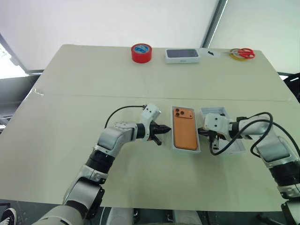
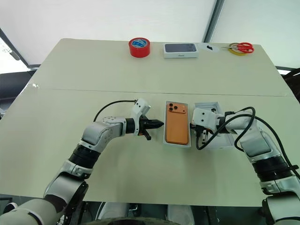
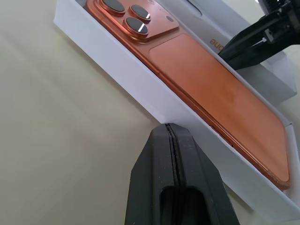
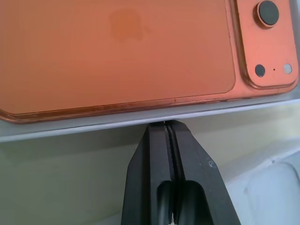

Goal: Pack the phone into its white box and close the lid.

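Observation:
The lid is lying open side up [image 1: 232, 146]. So next my right gripper grips its side [image 3: 215, 43] nearest the box and stands the lid on its edge by my left gripper.
The orange phone [image 1: 184, 129] lies back up inside the white box [image 1: 173, 137] at the table's middle, its dark lenses [image 3: 133, 24] at the far end. My left gripper [image 1: 166, 130] is shut and empty, its tip just left of the box's long wall [image 3: 140, 89]. On the opposite side my right gripper [image 1: 200, 132] is also shut and empty, and points at the box's other long wall [image 4: 93, 127]. The lid [image 1: 234, 145] lies close beside the box on the right, open side up, partly under my right arm.
Along the far edge stand a red tape roll [image 1: 141, 52], a white box with a dark phone picture [image 1: 183, 56], and red-handled scissors [image 1: 242, 53] on a yellow ring. Black cables loop off both wrists. A seam crosses the table [image 1: 93, 96].

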You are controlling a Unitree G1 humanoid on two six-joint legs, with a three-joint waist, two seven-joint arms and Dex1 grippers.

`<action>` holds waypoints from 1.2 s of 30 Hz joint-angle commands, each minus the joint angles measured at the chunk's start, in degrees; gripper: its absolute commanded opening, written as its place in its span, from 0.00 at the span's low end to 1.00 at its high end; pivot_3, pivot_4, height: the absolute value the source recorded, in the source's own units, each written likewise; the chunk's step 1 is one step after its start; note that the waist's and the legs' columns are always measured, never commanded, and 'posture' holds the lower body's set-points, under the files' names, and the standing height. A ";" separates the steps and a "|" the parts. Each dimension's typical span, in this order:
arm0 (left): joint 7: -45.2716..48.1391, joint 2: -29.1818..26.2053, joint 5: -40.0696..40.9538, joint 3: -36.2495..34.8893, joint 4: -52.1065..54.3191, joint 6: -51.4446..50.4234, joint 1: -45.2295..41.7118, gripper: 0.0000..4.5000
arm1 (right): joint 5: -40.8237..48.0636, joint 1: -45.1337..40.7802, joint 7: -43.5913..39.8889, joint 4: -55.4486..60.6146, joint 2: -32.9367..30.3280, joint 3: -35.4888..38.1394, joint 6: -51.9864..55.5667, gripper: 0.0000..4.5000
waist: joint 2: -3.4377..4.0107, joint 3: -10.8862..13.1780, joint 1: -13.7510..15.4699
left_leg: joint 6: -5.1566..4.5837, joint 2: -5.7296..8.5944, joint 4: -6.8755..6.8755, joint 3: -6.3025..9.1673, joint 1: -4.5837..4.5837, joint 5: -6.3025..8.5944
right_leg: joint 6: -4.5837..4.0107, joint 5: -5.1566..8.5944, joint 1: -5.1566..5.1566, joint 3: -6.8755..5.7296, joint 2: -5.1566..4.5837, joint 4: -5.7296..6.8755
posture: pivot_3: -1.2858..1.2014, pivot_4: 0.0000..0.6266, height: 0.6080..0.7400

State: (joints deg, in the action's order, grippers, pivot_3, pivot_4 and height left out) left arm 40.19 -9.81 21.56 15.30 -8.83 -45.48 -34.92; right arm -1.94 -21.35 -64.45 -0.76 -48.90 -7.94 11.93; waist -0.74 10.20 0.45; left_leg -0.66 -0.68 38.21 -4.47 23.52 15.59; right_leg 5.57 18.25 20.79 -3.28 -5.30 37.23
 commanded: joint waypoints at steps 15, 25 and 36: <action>2.19 -8.62 0.82 -6.24 13.76 2.02 7.59 0.00 | -2.93 -0.43 3.02 -9.38 -4.37 1.31 -10.86 0.01 | 0.01 0.00 0.26 | 0.00 0.00 0.02 0.00 -0.01 0.00 | 0.00 0.00 -0.04 0.00 -0.04 -0.01 | 0.52 0.24 0.92; 7.17 -16.52 6.71 -14.37 21.06 4.31 14.10 0.28 | 8.67 1.97 0.53 -1.22 -6.15 9.61 2.74 0.40 | 0.04 0.01 0.05 | 0.00 -0.02 0.00 0.06 -0.04 0.00 | -0.02 0.01 -0.08 -0.01 -0.05 -0.03 | 0.52 0.24 0.92; 22.38 -25.77 6.18 -21.31 21.17 30.21 24.53 0.86 | 17.32 8.37 16.32 20.77 -2.86 19.42 40.03 0.89 | 0.12 -0.01 0.18 | -0.05 -0.03 -0.08 0.05 -0.02 0.09 | -0.09 0.01 0.02 0.01 -0.24 -0.09 | 0.52 0.24 0.92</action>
State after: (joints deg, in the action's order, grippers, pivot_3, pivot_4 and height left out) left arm 60.35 -34.91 26.64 -3.99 11.85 -18.95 -10.65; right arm 12.66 -14.02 -50.27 14.33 -52.81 10.02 44.70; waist -0.62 10.19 0.63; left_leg -0.71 -0.71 38.10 -4.41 23.52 15.68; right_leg 5.47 18.26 20.84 -3.27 -5.54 37.13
